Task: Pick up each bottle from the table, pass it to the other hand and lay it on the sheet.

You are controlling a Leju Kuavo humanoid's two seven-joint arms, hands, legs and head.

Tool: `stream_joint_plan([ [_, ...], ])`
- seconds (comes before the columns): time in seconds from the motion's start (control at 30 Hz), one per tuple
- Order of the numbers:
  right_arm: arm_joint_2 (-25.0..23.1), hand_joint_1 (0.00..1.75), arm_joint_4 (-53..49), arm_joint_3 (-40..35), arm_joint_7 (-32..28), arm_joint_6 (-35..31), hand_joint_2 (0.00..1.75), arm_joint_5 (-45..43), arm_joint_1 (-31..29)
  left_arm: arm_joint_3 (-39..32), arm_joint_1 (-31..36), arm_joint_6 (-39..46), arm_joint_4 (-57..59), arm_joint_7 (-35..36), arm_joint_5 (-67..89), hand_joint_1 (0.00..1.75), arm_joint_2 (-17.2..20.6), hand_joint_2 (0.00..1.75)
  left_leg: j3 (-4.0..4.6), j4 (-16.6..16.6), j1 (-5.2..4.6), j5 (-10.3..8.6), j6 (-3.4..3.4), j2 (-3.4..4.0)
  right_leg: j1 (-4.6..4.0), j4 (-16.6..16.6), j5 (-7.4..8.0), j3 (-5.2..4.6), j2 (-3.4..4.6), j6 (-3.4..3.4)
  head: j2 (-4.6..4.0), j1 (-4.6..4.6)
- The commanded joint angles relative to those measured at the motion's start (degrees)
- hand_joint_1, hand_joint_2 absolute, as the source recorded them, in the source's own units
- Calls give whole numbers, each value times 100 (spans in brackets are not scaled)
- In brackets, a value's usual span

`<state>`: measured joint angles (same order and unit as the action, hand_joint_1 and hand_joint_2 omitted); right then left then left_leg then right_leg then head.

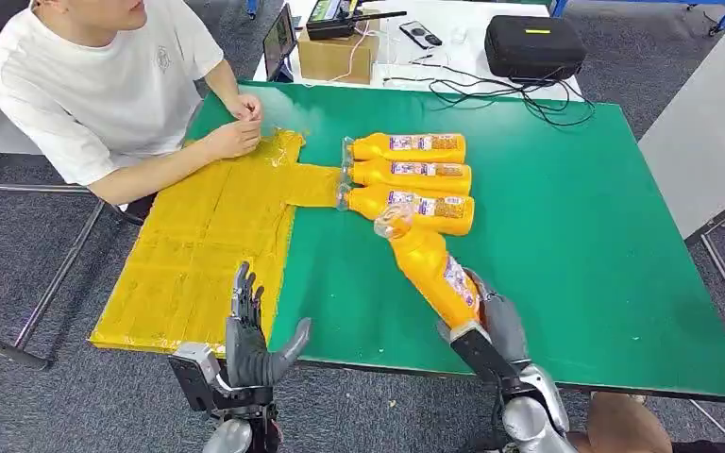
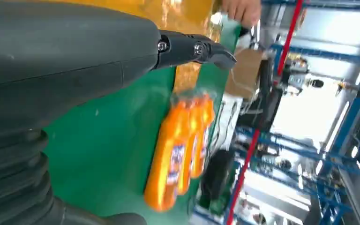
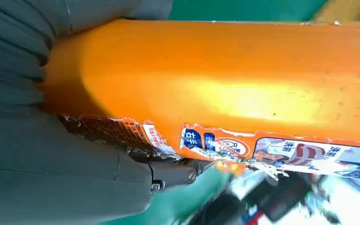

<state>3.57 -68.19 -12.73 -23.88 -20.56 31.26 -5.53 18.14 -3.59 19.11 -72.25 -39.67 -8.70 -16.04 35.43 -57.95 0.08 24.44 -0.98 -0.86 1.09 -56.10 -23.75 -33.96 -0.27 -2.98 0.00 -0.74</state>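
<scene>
A small printed panel is facing up on the orange bottle, so I expect a big brand logo to show on the bottle's hidden side when I turn it.
My right hand grips the lower end of an orange bottle with a clear cap, tilted up over the green table toward its far left. Up close in the right wrist view the same bottle shows a torn label. Three more orange bottles lie side by side on the table beyond it, caps pointing at the yellow sheet; they appear as bottles in the left wrist view too. My left hand is raised at the table's front edge, fingers spread, holding nothing.
A person in a white shirt sits at the far left, both hands resting on the sheet's far corner. A cardboard box, a black case and cables lie on the white table behind.
</scene>
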Motion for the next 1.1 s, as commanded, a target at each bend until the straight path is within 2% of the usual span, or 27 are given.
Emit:
stream_joint_plan([
  [0.03, -472, 175, -718, 1059, -370, -183, 175, -238, 490, 1117, -553, -582, -722, -33, -304, 0, 733, 175, -16, 4, 0, 8, 6, 7, -1, 0, -8, 12, 4, 11, 0, 0],
  [0.07, -470, 175, -734, 1062, -372, -180, 175, -238, 506, 1127, -583, -566, -752, -33, -316, 0, 746, 175, -53, 2, 5, 29, 14, 20, -8, -1, -26, 46, 13, 25, 0, -2],
  [0.1, -433, 175, -777, 980, -447, -25, 175, -247, 523, 1333, -532, -840, -726, -33, -418, 0, 882, 175, -30, 5, 2, 15, 8, 12, -4, 2, -13, 25, 6, 14, 0, -2],
  [0.13, -427, 175, -811, 914, -505, 147, 175, -303, 536, 1450, -460, -978, -627, -33, -488, 0, 926, 175, -49, 5, 4, 25, 10, 16, -7, 2, -22, 43, 9, 19, 0, -2],
  [0.17, -407, 175, -831, 793, -527, 333, 175, -282, 549, 1529, -375, -1047, -508, -32, -564, 0, 933, 175, -18, 6, 0, 7, 5, 8, -2, 1, -7, 13, 4, 8, 0, -2],
  [0.23, -397, 175, -873, 452, -619, 613, 175, -202, 587, 1669, -166, -1373, -204, 159, -767, 0, 907, 175, -17, 5, 1, 7, 4, 9, -3, 1, -6, 13, 5, 8, 0, -2],
  [0.3, -480, 175, -952, 28, -656, 869, 175, -137, 634, 1721, -6, -1441, 81, 195, -753, 0, 829, 175, -53, 1, 5, 26, 10, 23, -9, 0, -21, 47, 15, 21, 0, 0],
  [0.33, -516, 175, -1044, -222, -689, 931, 175, -71, 678, 1713, 42, -1472, 161, 217, -773, 0, 791, 175, -22, 6, 3, 7, 6, 13, -5, 4, -5, 17, 8, 11, 0, -2],
  [0.43, -573, 175, -1066, -737, -470, 809, 175, -15, 541, 1367, 305, -1683, 170, 539, -664, 0, 486, 175, -14, 2, 4, 7, 5, 19, -6, 0, -2, 9, 15, 11, 0, -2],
  [0.47, -562, 175, -1067, -739, -466, 805, 175, -19, 530, 1356, 312, -1689, 161, 549, -655, 0, 482, 175, -45, -3, 8, 23, 11, 37, -11, -4, -13, 35, 29, 23, 0, -2],
  [0.5, -520, 175, -1061, -733, -460, 797, 175, -44, 516, 1316, 285, -1716, 124, 585, -621, 0, 469, 175, -20, -1, 5, 10, 7, 25, -7, -3, -5, 12, 17, 14, 0, -2],
  [0.6, -523, 175, -1042, -794, -609, 983, 175, -129, 501, 1207, 227, -1723, 141, 587, -590, 0, 411, 175, -33, 2, 5, 11, 6, 15, -7, 2, -10, 27, 4, 14, 0, -2],
  [0.8, -1007, 175, -668, -1880, -634, 1106, 175, 184, 297, 946, 477, -1805, 363, 589, -575, 0, 175, 175, -13, 2, 4, 3, 6, 22, -5, -1, -1, 6, 13, 9, 0, -2],
  [0.87, -1042, 175, -580, -1978, -628, 1093, 175, 158, 270, 916, 481, -1788, 293, 586, -557, 0, 155, 175, -42, 0, 9, 17, 14, 37, -12, -4, -11, 29, 25, 23, 0, -2],
  [1.1, -960, 175, -567, -1997, -654, 1081, 175, 67, 239, 910, 443, -1817, 224, 631, -565, 0, 163, 175, -24, 4, 6, 6, 4, 18, -8, 2, -5, 17, 8, 9, 0, -2],
])
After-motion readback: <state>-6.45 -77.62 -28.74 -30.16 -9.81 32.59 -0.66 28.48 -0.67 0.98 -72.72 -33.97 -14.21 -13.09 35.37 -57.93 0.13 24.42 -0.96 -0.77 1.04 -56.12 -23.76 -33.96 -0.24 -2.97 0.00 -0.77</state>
